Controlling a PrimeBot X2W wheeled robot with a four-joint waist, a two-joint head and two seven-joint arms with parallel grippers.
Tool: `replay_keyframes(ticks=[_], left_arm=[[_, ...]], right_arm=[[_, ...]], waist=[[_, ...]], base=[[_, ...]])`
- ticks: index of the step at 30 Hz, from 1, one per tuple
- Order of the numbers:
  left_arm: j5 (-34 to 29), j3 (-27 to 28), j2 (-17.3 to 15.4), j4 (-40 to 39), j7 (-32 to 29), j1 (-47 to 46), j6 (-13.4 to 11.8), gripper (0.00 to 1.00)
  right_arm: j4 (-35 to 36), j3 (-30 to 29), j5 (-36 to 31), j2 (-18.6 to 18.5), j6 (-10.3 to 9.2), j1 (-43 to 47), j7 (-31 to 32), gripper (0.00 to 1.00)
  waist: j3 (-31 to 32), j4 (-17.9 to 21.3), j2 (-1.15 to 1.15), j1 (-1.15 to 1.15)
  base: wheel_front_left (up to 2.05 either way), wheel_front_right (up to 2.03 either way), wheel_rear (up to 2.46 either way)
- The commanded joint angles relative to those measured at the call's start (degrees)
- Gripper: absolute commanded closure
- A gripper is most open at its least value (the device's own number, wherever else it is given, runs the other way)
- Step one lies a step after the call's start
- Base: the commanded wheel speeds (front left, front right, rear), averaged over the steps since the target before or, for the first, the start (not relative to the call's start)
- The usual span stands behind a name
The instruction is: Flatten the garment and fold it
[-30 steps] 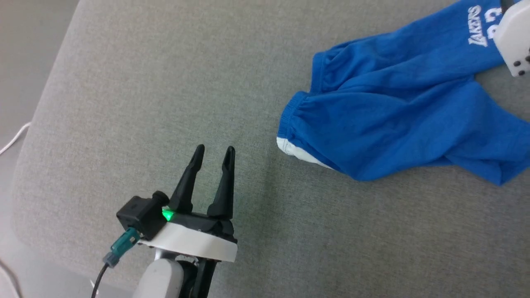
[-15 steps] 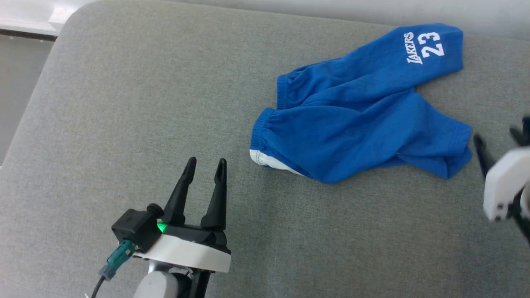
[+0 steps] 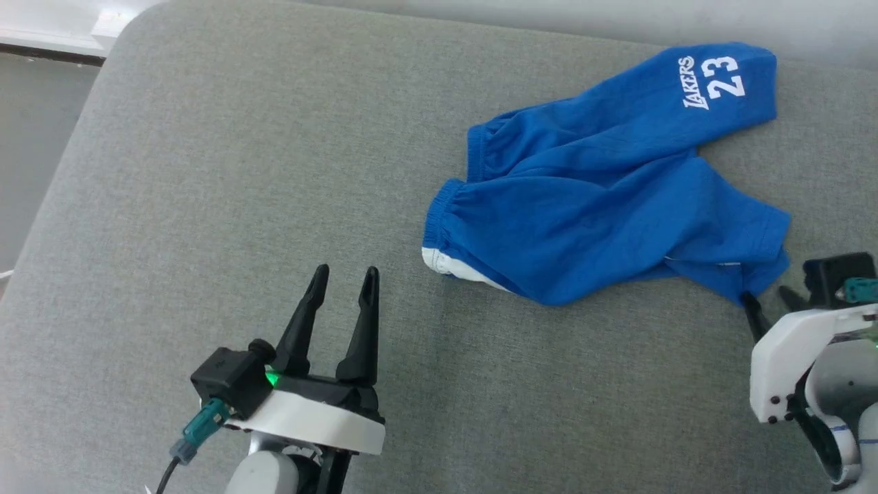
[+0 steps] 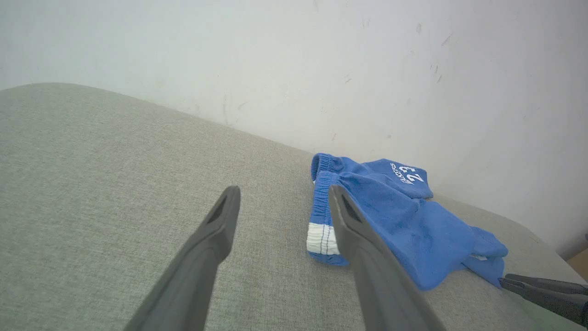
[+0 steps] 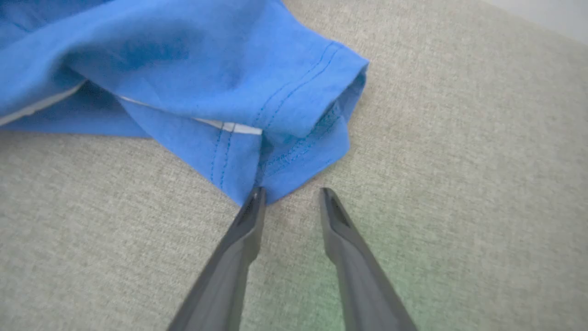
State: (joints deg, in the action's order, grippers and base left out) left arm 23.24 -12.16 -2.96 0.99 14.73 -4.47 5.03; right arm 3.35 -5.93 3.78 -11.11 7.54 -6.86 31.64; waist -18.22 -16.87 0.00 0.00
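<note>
My gripper will uncover a long white side stripe on the garment when it lifts the leg hem, because white slivers (image 3: pixel 728 264) peek from the garment's fold (image 3: pixel 597 197) by the leg hem.
The garment (image 3: pixel 603 199), bright blue shorts with white "LAKERS 23" print, lies crumpled at the right of the grey cushion. Its gathered waistband (image 3: pixel 439 219) faces left, with a white stripe end below it. My left gripper (image 3: pixel 345 274) stands open and empty above the cushion, well left of the waistband. In its wrist view the left gripper (image 4: pixel 284 191) points at bare cushion, just left of the garment (image 4: pixel 395 216). My right gripper (image 3: pixel 767 296) is at the lower right leg hem. In the right wrist view the right gripper (image 5: pixel 293 192) is open, with the hem corner (image 5: pixel 275 179) touching the left fingertip (image 5: pixel 257 197).
The grey fabric cushion (image 3: pixel 206 171) has a rounded edge at the left, with floor (image 3: pixel 34 137) beyond it. A pale wall (image 4: pixel 321 69) rises right behind the garment. A cable hangs from my left wrist (image 3: pixel 199 425).
The head camera shifted, bringing the whole garment into view. My right gripper came from the top right down to the lower right leg hem, and its jaws narrowed a little. The left gripper stayed put.
</note>
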Motion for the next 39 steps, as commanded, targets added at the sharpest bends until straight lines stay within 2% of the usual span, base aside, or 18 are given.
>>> replay_keyframes(ticks=[1,2,9,16,21,27,31,35,36,37,39], left_arm=[[-0.32,-0.06,0.08,0.18,0.27,0.31,0.51,0.0],[-0.27,-0.06,0.08,0.26,0.27,0.44,0.49,0.0],[-0.4,0.3,0.08,0.91,0.27,1.67,0.15,0.0],[-0.91,0.38,0.08,1.15,0.27,3.17,0.16,0.0],[-1.09,0.13,0.08,1.48,0.27,4.36,0.18,0.0],[-1.14,-0.03,0.08,1.77,0.27,4.95,0.45,0.0],[-1.07,0.08,0.08,2.12,0.27,5.24,0.59,0.0],[-0.84,-0.1,0.08,2.53,0.27,5.04,0.71,0.0],[-0.8,-0.15,0.08,2.65,0.27,4.96,0.73,0.0],[-0.74,-0.2,0.08,2.75,0.27,4.9,0.75,0.0],[-0.66,-0.24,0.08,2.87,0.27,4.85,0.78,0.0]], right_arm=[[-1.27,0.34,-0.36,0.01,-0.05,-0.71,-0.64,0.79],[-2.38,0.63,-0.43,-0.06,-0.05,-0.9,-1.0,1.0],[-5.13,2.63,-0.3,-0.08,-0.05,-2.31,-4.93,1.0],[1.08,1.68,1.85,0.63,-0.05,-1.69,-6.96,1.0],[9.02,-3.67,3.62,3.66,-0.05,3.53,-5.13,1.0],[18.09,-13.18,4.94,7.42,-0.05,14.21,0.86,1.0],[18.76,-17.09,3.79,8.04,-0.05,20.7,5.83,1.0],[17.01,-18.12,0.15,8.16,-0.05,21.95,7.06,1.0],[16.52,-17.95,-0.74,8.17,-0.05,21.5,6.61,0.3],[16.2,-17.31,-1.41,8.18,-0.05,20.95,6.23,0.0],[16.37,-17.0,-0.31,8.2,-0.05,18.34,4.39,0.0]], waist=[[0.48,-0.43,0.0,0.0],[0.68,-0.56,0.0,0.0],[2.86,0.09,0.0,0.0],[5.89,2.42,0.0,0.0],[7.47,3.93,0.0,0.0],[7.77,4.24,0.0,0.0],[7.58,4.33,0.0,0.0],[7.48,4.37,0.0,0.0],[7.54,4.36,0.0,0.0],[7.63,4.34,0.0,0.0],[7.77,4.37,0.0,0.0]], base=[[0.0,0.0,0.0],[0.0,0.0,0.0],[0.0,0.0,0.0],[0.0,0.0,0.0],[0.0,0.0,0.0],[0.0,0.0,0.0],[0.0,0.0,0.0],[0.0,0.0,0.0],[0.0,0.0,0.0],[0.0,0.0,0.0],[0.0,0.0,0.0]])
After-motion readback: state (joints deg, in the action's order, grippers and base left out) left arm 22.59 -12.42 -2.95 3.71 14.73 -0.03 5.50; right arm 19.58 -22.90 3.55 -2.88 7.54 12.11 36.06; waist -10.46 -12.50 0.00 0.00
